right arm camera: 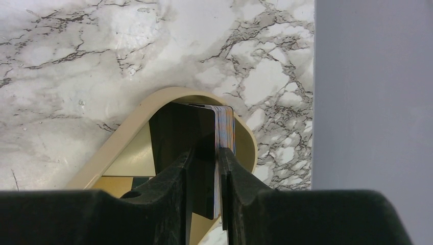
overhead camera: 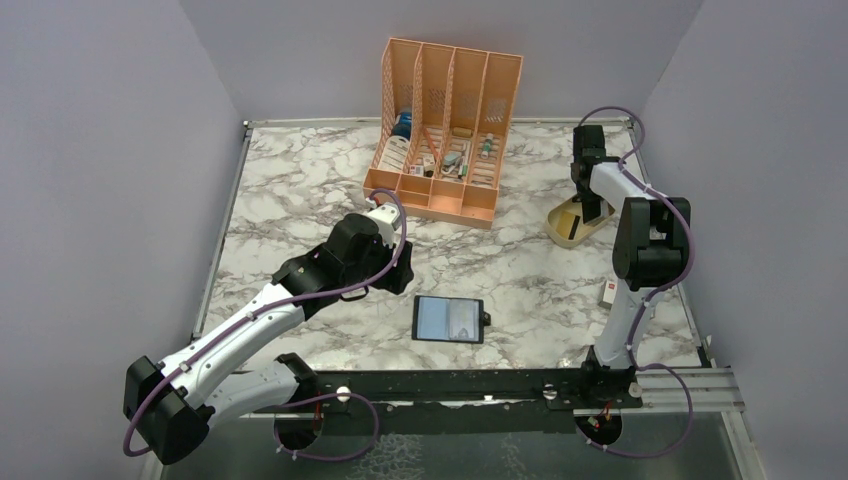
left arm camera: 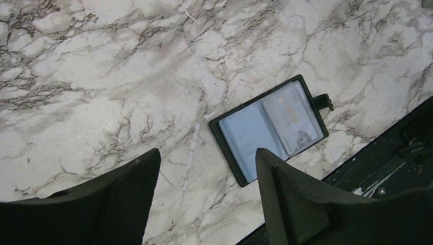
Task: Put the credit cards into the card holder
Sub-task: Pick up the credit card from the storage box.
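The open card holder (overhead camera: 448, 319) lies loose, so my left gripper should pin the edge (overhead camera: 416, 320) opposite its snap tab before my right gripper slides a credit card in.
The card holder (overhead camera: 449, 319) lies open and flat near the table's front edge, its snap tab pointing right. In the left wrist view the card holder (left arm camera: 270, 127) shows pale pockets, one with a light card (left arm camera: 293, 115) behind its window. My left gripper (overhead camera: 398, 278) (left arm camera: 207, 153) hovers open just left of it, holding nothing. A stack of credit cards (right arm camera: 224, 127) stands on edge in the beige dish (right arm camera: 127, 132). My right gripper (overhead camera: 590, 210) (right arm camera: 205, 145) is at this stack, jaws narrow. Its right finger is against the stack; a dark sliver separates the left one.
The tall orange slotted organizer (overhead camera: 440, 130) stands at the back centre with small items inside. The beige dish (overhead camera: 560, 228) sits at the right, near the wall. A small whitish piece with red marks (overhead camera: 607, 291) lies beside the right arm. A black rail runs along the near edge.
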You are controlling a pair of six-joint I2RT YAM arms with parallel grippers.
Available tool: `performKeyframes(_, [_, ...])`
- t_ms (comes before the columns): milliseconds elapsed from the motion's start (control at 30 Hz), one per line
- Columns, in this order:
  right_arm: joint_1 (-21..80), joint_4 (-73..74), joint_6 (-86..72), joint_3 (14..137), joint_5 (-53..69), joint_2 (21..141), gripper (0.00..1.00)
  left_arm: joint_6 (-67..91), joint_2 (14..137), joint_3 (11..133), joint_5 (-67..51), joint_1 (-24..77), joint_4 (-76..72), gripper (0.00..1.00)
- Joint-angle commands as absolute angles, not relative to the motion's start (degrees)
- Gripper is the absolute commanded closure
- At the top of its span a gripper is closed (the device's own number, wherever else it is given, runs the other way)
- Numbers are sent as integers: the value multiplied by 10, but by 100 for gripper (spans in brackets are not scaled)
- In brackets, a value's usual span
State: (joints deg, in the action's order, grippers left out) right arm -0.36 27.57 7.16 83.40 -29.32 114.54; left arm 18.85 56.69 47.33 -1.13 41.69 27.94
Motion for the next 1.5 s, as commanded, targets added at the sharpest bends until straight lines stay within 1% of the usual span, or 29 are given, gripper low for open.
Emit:
performKeyframes(0, [-10,279,69,848,-294,1143,79,181,558,469,-26,414,270,29])
performKeyframes(267, [-10,294,63,864,-287,1135,84,181,558,470,-28,411,269,29])
performKeyframes(300, [-9,295,62,865,-270,1133,85,182,559,470,-30,411,269,29])
performKeyframes(533, [-9,319,47,875,-227,1123,99,181,560,470,-36,408,266,29])
performKeyframes(667, [-8,341,28,881,-187,1107,99,182,559,469,-36,407,267,30])
performKeyframes(933, [-8,406,-45,880,-132,1055,99,197,562,463,-44,407,263,35])
performKeyframes(1000, [-8,421,-66,872,-117,1033,99,204,566,461,-55,407,259,40])
performKeyframes(1033, [-8,425,-71,864,-99,1018,99,208,568,459,-64,407,256,46])
performKeyframes(1167, [-4,431,-104,822,-55,941,99,227,588,456,-91,407,245,80])
performKeyframes(1200, [-4,430,-110,812,-42,920,99,232,593,455,-97,407,243,87])
performKeyframes(1267, [-3,420,-123,782,-8,876,99,245,603,450,-108,407,236,97])
performKeyframes(1300, [-2,414,-129,767,13,855,99,252,608,447,-115,407,231,100])
performKeyframes(1367, [0,398,-136,734,72,814,99,267,618,437,-131,407,214,100])
performKeyframes(1467, [9,387,-149,689,130,762,99,287,638,424,-150,406,192,100])
